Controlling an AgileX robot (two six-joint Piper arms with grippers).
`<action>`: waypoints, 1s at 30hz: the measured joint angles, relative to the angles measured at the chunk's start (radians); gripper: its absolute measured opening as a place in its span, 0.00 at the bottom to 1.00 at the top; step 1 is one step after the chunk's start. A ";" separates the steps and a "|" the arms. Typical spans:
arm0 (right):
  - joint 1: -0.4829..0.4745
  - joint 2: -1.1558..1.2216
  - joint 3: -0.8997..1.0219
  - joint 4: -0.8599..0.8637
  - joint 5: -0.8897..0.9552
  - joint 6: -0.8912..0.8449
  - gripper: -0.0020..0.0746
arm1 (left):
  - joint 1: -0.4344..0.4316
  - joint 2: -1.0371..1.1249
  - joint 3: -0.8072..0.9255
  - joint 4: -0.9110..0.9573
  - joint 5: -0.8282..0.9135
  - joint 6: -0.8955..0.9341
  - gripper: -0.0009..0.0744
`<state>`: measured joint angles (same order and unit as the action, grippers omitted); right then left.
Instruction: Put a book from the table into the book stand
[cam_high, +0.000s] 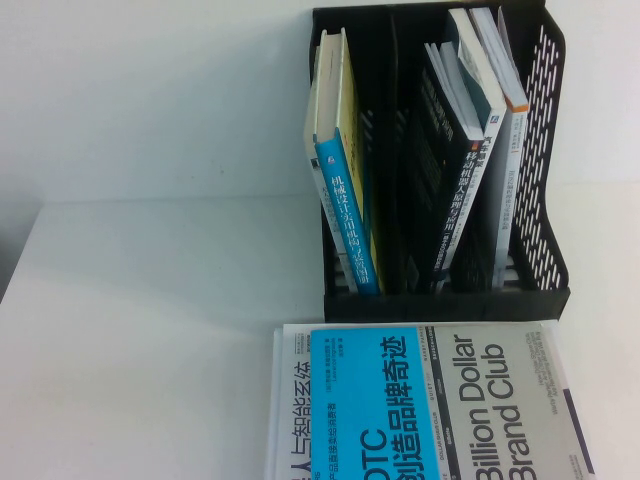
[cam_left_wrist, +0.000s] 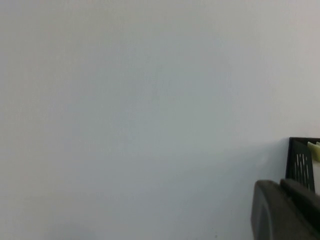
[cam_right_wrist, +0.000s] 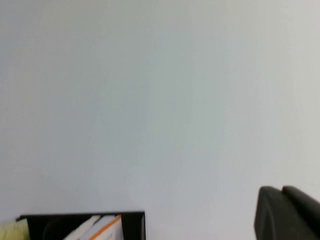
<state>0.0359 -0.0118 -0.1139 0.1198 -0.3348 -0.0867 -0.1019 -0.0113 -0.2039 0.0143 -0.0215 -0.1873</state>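
Observation:
I need to push the white end (cam_high: 558, 395) with my right gripper because the book's blue edge (cam_high: 313, 405) lies flat on the white book. I should keep pushing until the blue edge sticks out toward my left gripper.
The book (cam_high: 440, 405), half bright blue and half white with "Billion Dollar Brand Club" on it, lies flat at the front edge of the white table (cam_high: 140, 320), just in front of the book stand (cam_high: 545, 200). The black stand also shows at the edge of the left wrist view (cam_left_wrist: 300, 160) and of the right wrist view (cam_right_wrist: 80, 217). Neither arm shows in the high view. My left gripper (cam_left_wrist: 280, 184) and my right gripper (cam_right_wrist: 282, 190) each show two dark fingertips pressed together, empty, facing a white wall.
A white book (cam_high: 288, 400) lies under the blue and white one, its edge sticking out to the left. In the stand, a yellow book with a blue spine (cam_high: 345, 200) leans in the left slot. Several dark and white books (cam_high: 470, 150) fill the right side.

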 joint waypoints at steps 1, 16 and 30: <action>0.000 0.000 -0.030 -0.028 0.051 0.012 0.02 | 0.000 0.000 -0.046 0.000 0.073 -0.001 0.01; 0.000 0.346 -0.289 0.082 0.878 0.078 0.02 | 0.000 0.183 -0.194 -0.224 0.358 -0.081 0.01; 0.000 0.938 -0.349 0.410 0.961 -0.321 0.02 | 0.000 0.760 -0.185 -0.981 0.601 0.389 0.01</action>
<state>0.0359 0.9258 -0.4631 0.5302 0.6262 -0.4079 -0.1019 0.7489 -0.3886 -0.9670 0.5798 0.2016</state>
